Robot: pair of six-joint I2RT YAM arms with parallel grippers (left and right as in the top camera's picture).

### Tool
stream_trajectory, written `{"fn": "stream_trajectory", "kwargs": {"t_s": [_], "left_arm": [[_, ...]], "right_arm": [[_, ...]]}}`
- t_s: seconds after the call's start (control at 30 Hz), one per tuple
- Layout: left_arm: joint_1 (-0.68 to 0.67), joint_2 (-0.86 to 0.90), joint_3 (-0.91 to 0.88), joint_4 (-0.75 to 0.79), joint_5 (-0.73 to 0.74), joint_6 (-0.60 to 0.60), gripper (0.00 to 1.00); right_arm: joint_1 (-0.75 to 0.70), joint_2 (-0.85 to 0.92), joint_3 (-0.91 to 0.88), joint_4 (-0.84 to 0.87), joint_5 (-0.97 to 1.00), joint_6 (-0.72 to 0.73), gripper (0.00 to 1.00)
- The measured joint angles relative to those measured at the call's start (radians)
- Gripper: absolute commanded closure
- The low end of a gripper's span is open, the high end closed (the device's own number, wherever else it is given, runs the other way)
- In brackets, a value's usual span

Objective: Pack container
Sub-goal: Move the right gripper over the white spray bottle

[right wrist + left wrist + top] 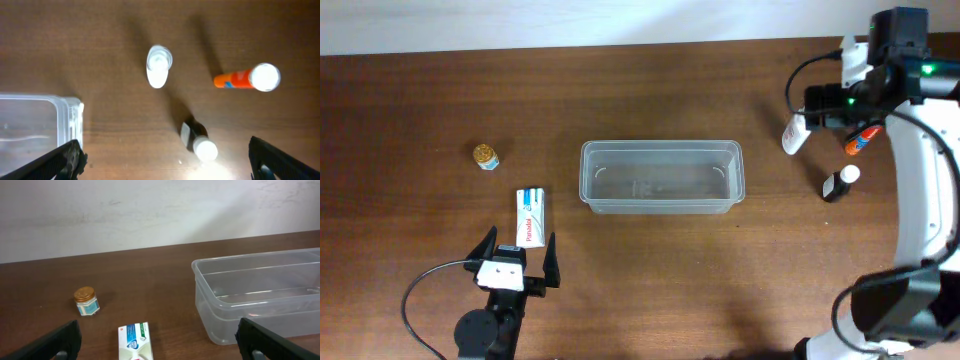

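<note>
The white tube stands clear of the orange bottle, halfway across the open fingers of the robot's right gripper, so the gripper should carry on going down until they can close around the tube.
The container is a clear plastic tub in the middle of the table with nothing in it. It also shows in the left wrist view and its corner in the right wrist view. My left gripper is open and empty at the front left, just short of a white box; its jaws stand wide. My right gripper is open and empty, held high over the far right; its jaws are well above a dark bottle.
A small gold-lidded jar stands left of the tub. At the right are a white tube, an orange bottle and the dark white-capped bottle.
</note>
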Motion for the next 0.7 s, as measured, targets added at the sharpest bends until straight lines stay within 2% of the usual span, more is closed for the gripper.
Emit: {"fn": "stream_trajectory", "kwargs": {"t_s": [0.23,0.7], "left_arm": [[0.0,0.0,0.0,0.0,0.0,0.0,0.01],[0.0,0.0,0.0,0.0,0.0,0.0,0.01]], "right_arm": [[-0.033,0.1,0.0,0.039,-0.094,-0.023,0.02],[-0.032,0.263,0.0,0.064,-0.103,-0.029,0.01]]}}
